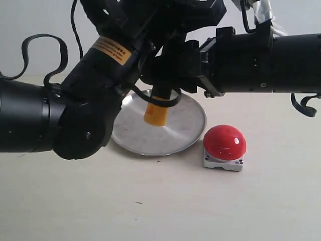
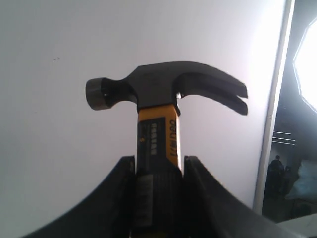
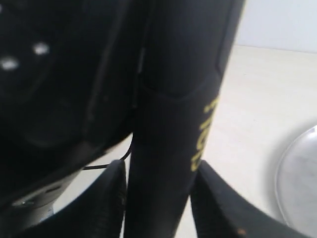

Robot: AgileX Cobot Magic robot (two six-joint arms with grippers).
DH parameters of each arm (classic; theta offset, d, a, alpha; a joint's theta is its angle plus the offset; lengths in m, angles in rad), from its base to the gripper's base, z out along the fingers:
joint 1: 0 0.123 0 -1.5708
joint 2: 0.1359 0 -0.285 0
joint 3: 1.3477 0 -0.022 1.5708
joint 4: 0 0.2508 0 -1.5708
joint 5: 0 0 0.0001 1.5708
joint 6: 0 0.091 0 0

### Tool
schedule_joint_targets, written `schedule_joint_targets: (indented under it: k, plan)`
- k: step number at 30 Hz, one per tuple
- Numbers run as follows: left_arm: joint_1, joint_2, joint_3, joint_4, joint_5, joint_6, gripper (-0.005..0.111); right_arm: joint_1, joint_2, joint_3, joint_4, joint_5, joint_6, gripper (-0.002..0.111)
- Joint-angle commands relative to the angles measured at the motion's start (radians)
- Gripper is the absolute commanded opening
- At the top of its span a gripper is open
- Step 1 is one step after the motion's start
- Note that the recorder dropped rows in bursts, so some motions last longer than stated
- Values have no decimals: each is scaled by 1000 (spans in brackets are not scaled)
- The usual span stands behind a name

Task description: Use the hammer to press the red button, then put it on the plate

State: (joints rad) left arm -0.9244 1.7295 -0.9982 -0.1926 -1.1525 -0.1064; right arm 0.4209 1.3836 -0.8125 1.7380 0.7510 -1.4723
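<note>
My left gripper should open and move away before my right gripper brings the hammer's head over the red button (image 1: 224, 142), because both grippers are closed on the hammer's handle (image 2: 154, 143).
The hammer hangs upright over the plate (image 1: 188, 125), and only its yellow end (image 1: 156, 113) shows below the two arms in the exterior view. In the left wrist view the dark steel head (image 2: 163, 84) points away from the camera, and my left gripper (image 2: 158, 166) is shut on the handle just under the yellow neck band. My right gripper (image 3: 158, 173) is closing both fingers around the black handle (image 3: 173, 119) further down. The red button (image 1: 224, 140) sits on its grey base to the right of the plate, apart from the hammer.
Both arms meet above the plate and hide its far rim. A black cable (image 1: 42, 47) loops at the left. An edge of the plate (image 3: 302, 178) shows in the right wrist view. Pale tabletop (image 1: 150, 201) spreads in front.
</note>
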Motion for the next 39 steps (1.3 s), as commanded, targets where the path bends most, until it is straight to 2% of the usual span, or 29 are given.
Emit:
schedule_joint_targets:
  k: [1,5,14,16,18,19,20,21,22,23,25,29,32,33,34,38,39]
  plan:
    - [7,-8,-16,32,-69,33,0,3,0,-9,6,-23,-14,26]
    - [7,-8,-16,40,-69,37,0,3,0,-9,6,-63,2,2]
    - [7,-8,-16,-29,-69,50,0,3,0,-9,6,-69,2,0]
    - [7,-8,-16,-31,-69,69,3,3,0,-9,6,-69,2,0]
    - [7,-8,-16,-31,-69,106,13,3,0,-9,6,-69,2,0]
    - [7,-8,-16,-31,-69,114,27,3,0,-9,6,-69,2,0]
    - [7,-8,-16,-31,-69,114,32,3,0,-9,6,-69,2,0]
    - [7,-8,-16,-31,-69,114,46,3,0,-9,6,-69,2,0]
    - [7,-8,-16,-31,-69,114,51,3,0,-9,6,-69,2,0]
    - [7,-8,-16,-31,-69,131,61,3,0,-9,6,-79,2,0]
    - [7,-8,-14,-55,-69,191,70,3,0,-9,6,-145,2,0]
    - [7,-51,69,-217,-69,348,71,3,-2,-9,2,-227,10,0]
    - [7,-116,183,-378,-69,446,71,3,-23,-9,-147,-268,137,0]
    - [7,-130,210,-396,-69,472,71,3,-31,-9,-203,-284,184,0]
    - [7,-158,264,-406,-69,506,71,3,-47,-9,-344,-303,282,0]
    - [7,-214,375,-406,-62,509,69,3,-86,-24,-633,-298,549,0]
    - [7,-232,401,-408,-9,509,66,3,-99,-28,-704,-287,611,0]
